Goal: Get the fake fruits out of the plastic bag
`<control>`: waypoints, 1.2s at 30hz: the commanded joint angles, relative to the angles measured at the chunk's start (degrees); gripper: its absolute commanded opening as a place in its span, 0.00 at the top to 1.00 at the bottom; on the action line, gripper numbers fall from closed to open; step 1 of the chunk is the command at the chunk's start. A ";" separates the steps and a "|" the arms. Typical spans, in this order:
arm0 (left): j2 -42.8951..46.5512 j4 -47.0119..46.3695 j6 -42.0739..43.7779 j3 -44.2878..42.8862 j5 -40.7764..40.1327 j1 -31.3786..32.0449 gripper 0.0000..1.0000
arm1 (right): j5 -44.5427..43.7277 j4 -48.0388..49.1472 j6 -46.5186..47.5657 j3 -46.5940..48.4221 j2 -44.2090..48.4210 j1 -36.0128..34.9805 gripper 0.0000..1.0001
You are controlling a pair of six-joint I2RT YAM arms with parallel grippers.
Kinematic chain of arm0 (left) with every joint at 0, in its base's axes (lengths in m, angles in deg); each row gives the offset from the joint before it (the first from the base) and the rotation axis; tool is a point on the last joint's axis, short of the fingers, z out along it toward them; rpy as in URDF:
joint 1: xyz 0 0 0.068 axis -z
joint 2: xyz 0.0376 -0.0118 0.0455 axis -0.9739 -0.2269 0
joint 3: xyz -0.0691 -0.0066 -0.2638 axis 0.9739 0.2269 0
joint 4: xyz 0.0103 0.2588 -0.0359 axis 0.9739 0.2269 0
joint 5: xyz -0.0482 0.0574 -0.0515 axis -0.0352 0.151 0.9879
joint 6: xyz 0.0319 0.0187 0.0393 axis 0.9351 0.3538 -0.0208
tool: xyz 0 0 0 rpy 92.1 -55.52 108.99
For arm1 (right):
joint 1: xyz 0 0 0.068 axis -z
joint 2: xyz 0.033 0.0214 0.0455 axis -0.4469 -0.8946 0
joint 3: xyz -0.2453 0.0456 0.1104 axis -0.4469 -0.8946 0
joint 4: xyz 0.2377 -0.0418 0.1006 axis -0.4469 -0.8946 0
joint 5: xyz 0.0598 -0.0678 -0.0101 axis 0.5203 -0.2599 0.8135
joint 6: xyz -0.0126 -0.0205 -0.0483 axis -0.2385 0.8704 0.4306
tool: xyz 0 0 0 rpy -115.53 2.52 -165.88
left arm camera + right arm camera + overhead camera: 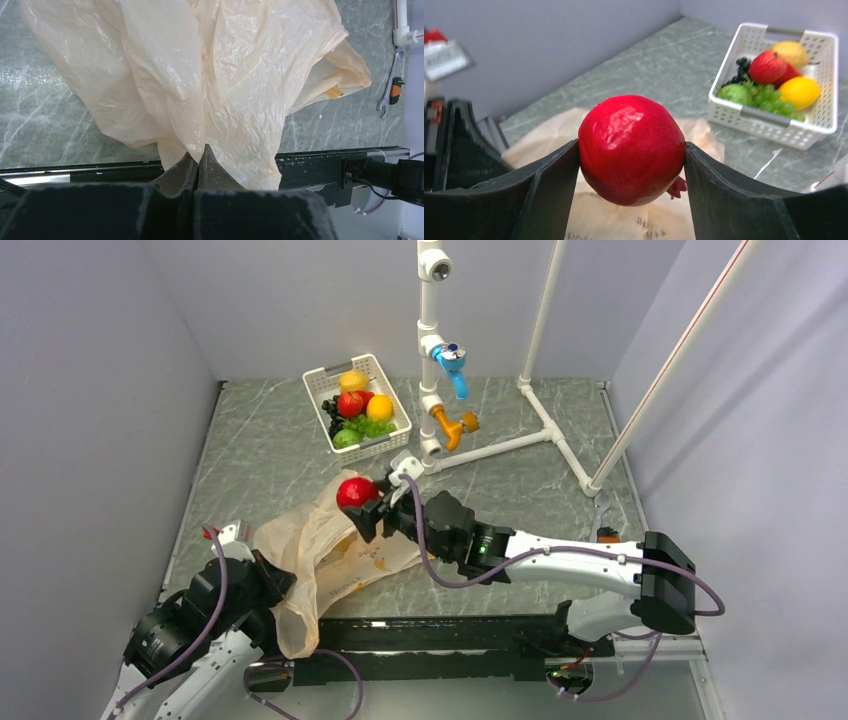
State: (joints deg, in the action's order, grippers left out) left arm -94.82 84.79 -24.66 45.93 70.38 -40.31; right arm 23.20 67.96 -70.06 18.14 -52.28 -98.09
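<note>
The glossy red fruit (355,493) is clear of the peach bag, so my right gripper should go on to the white basket before it lets go above the black grapes (332,419).
My right gripper (362,502) is shut on a glossy red fruit (356,491) with a small crown and holds it above the far end of the peach plastic bag (330,550). In the right wrist view the fruit (631,145) sits between both fingers, with the bag (624,220) below. My left gripper (285,580) is shut on a pinch of the bag's near end; the left wrist view shows the jaws closed on the film (225,65). Whether the bag holds anything is hidden.
A white basket (385,445) at the back holds a red fruit (350,403), a yellow pear, an orange fruit, a green fruit (346,438), green grapes (372,427) and black grapes. A white pipe frame (430,390) with valves stands to the right of it. Grey walls enclose both sides.
</note>
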 commanded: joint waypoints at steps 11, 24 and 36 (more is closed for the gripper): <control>-1.57 -0.71 -0.05 -0.80 -0.42 -0.05 1.00 | 4.07 -3.60 1.55 24.59 -19.96 12.71 1.00; -2.01 -0.60 -0.29 -0.71 -0.59 -0.12 1.00 | -1.13 -8.90 11.48 56.40 -52.85 18.03 1.00; -4.74 -0.94 0.31 -0.62 -0.03 -0.18 1.00 | 6.29 -10.51 9.44 73.27 -67.25 22.58 0.90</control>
State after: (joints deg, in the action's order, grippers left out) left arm -98.38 85.05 -24.66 45.93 70.42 -40.31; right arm 25.23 56.70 -59.00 85.02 -116.97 -77.02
